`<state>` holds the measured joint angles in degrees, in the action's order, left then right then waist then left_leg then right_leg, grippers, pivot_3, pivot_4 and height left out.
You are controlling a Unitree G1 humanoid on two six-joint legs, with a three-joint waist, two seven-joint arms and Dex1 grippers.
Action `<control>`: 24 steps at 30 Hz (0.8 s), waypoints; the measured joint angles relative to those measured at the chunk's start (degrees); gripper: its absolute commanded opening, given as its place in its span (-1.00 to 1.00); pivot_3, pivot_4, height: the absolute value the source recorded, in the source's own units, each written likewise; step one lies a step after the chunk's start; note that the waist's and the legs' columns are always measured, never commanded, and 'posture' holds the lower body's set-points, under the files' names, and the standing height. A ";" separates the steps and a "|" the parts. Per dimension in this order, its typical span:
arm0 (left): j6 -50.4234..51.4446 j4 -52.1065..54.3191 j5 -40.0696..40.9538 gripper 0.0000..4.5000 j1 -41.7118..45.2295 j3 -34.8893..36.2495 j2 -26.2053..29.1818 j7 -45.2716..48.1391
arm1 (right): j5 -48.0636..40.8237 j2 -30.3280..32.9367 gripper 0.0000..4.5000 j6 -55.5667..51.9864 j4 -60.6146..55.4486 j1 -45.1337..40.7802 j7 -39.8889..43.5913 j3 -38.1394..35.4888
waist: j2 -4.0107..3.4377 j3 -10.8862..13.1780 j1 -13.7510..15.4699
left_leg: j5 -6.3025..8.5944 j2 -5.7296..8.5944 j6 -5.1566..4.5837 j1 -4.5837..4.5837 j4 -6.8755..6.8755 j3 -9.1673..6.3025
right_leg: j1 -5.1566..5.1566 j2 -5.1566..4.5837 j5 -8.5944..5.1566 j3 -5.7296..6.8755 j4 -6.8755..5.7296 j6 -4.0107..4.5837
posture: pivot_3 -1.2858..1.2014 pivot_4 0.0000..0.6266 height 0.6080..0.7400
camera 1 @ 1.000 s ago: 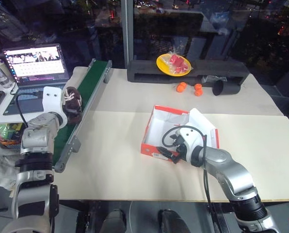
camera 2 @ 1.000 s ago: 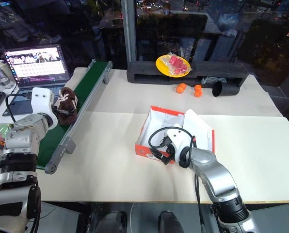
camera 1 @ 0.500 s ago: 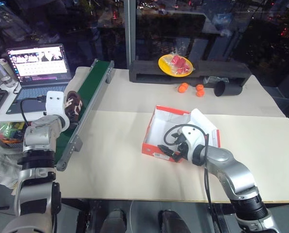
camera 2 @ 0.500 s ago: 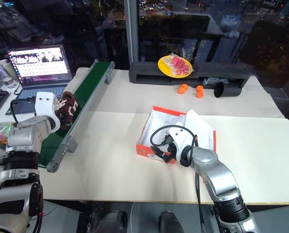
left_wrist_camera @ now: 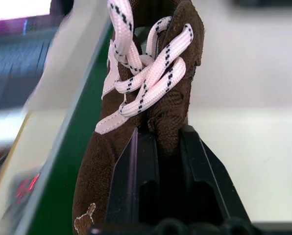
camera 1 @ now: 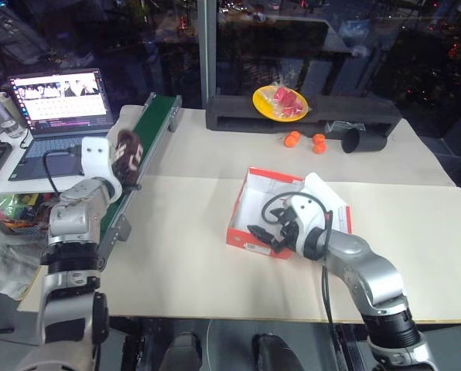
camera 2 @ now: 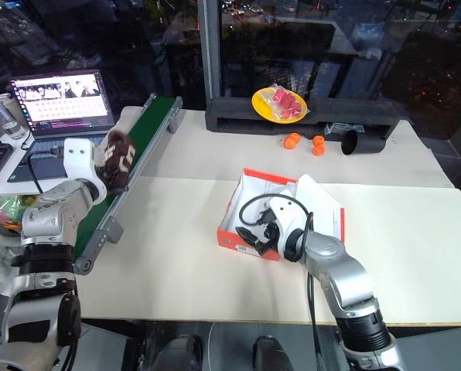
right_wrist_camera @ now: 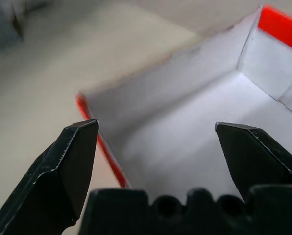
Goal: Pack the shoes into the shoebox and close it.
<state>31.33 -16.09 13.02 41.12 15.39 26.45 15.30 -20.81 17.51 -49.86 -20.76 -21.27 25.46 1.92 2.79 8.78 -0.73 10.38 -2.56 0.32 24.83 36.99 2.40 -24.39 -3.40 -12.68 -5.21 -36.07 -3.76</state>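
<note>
The shoe in my left gripper (camera 1: 128,157) is over the belt, far from the shoebox (camera 1: 257,201), so my right gripper should grab it in midair and lower it in.
A dark brown shoe (camera 1: 127,149) with white speckled laces hangs above the green conveyor belt (camera 1: 150,127) at the left. My left gripper (camera 1: 122,165) is shut on it, and in the left wrist view the black fingers (left_wrist_camera: 136,186) pinch the shoe (left_wrist_camera: 151,78) by its upper edge. The red-orange shoebox (camera 1: 248,239) stands open mid-table, white inside, nothing showing in it, its lid (camera 1: 329,202) raised on the right side. My right gripper (camera 1: 264,236) is open at the box's near corner, its fingers (right_wrist_camera: 70,161) spread over the shoebox's near wall (right_wrist_camera: 185,73).
A laptop (camera 1: 56,97) sits left of the belt. At the back, a long black block (camera 1: 238,117) carries a yellow plate (camera 1: 279,103) of red items. Small orange balls (camera 1: 304,140) and a tipped black cup (camera 1: 362,140) lie in front of it.
My left gripper has shut on the shoe and lifted it off the belt, up and slightly toward the table. The right gripper has risen a little at the box's corner, still open.
</note>
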 measured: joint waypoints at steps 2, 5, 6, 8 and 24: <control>-0.78 4.02 2.86 -0.98 0.91 1.03 -2.83 -0.01 | -7.12 -7.53 1.00 -6.02 0.73 -4.57 -4.61 -8.12 | 0.00 0.00 -0.24 | 0.00 -0.01 0.00 -0.01 0.00 -0.01 | 0.00 0.00 0.01 -0.01 -0.01 0.00 | 0.03 -0.52 0.82; 3.53 11.54 10.61 -0.98 1.56 1.26 -10.58 0.93 | -20.34 -20.05 1.00 -14.00 4.82 -14.78 -15.76 -23.16 | -0.01 0.00 -0.26 | 0.00 -0.04 0.00 0.00 -0.01 -0.13 | 0.02 0.00 0.02 0.09 -0.04 0.01 | 0.03 -0.52 0.82; 5.20 13.42 13.08 -0.98 1.55 0.59 -13.07 1.24 | -23.10 -21.84 1.00 -15.19 5.76 -17.04 -18.30 -25.47 | -0.02 -0.01 -0.09 | 0.00 -0.03 0.00 0.03 -0.01 -0.19 | 0.04 -0.01 0.02 0.15 -0.02 0.01 | 0.03 -0.52 0.82; 10.49 17.21 18.77 -0.98 1.23 -1.39 -18.50 1.20 | -29.31 -22.66 1.00 -17.78 8.03 -20.09 -23.38 -27.89 | -0.04 -0.02 0.12 | 0.00 0.04 -0.01 0.24 0.01 -0.43 | 0.08 -0.07 0.03 0.39 -0.04 0.01 | 0.03 -0.52 0.82; 17.24 23.00 24.13 -0.98 -1.67 -8.69 -20.06 4.33 | -42.40 -21.49 1.00 -15.60 15.46 -26.78 -39.02 -31.58 | -0.28 -0.01 -1.96 | -0.02 0.07 -0.07 0.35 -0.01 -0.61 | -0.01 0.01 0.01 0.46 0.17 0.01 | 0.03 -0.52 0.82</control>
<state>48.57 6.91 37.14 39.45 6.70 6.39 19.63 -63.21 -3.98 -65.47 -5.29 -48.05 -13.56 -29.66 2.50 8.77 -2.69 10.36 -2.49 0.25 25.18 36.98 1.79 -24.39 -3.39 -12.67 -4.74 -35.90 -3.75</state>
